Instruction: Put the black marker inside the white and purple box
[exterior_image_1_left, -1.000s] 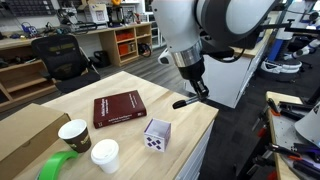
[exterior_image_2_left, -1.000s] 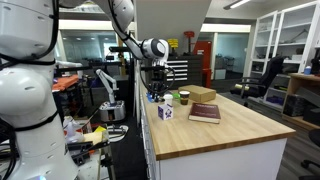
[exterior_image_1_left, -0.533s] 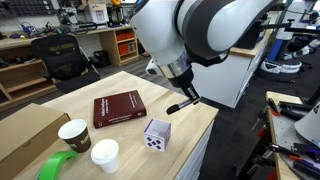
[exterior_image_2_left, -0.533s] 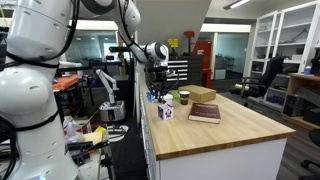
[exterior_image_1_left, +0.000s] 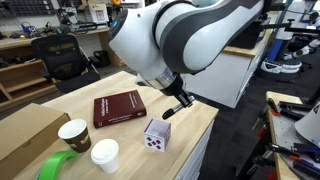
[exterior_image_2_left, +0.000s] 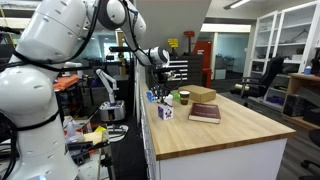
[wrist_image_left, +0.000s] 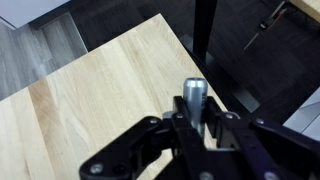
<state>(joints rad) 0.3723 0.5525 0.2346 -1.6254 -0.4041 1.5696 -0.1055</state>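
The black marker's lower end (exterior_image_1_left: 167, 114) points at the white and purple box's open top (exterior_image_1_left: 158, 127), so my gripper keeps going toward the box and lets go there.
The black marker (exterior_image_1_left: 171, 111) is held in my gripper (exterior_image_1_left: 180, 103), which is shut on it, just above and to the right of the white and purple box (exterior_image_1_left: 156, 134) near the table's front edge. In the wrist view the marker's greyish end (wrist_image_left: 194, 92) sticks out between the shut fingers (wrist_image_left: 195, 120) over the wooden table top (wrist_image_left: 90, 90). In an exterior view the box (exterior_image_2_left: 165, 111) sits by the table's left edge, well back from the near corner, with the gripper (exterior_image_2_left: 159, 90) above it; the marker is too small to make out there.
A red book (exterior_image_1_left: 119, 108) lies behind the small box. A dark paper cup (exterior_image_1_left: 73, 134), a white cup (exterior_image_1_left: 104, 155), a green tape roll (exterior_image_1_left: 55, 166) and a large brown cardboard box (exterior_image_1_left: 25, 130) stand to the left. The table edge (exterior_image_1_left: 205, 130) is close by.
The arm has moved slightly lower and toward the small box, carrying the marker a little closer to it.
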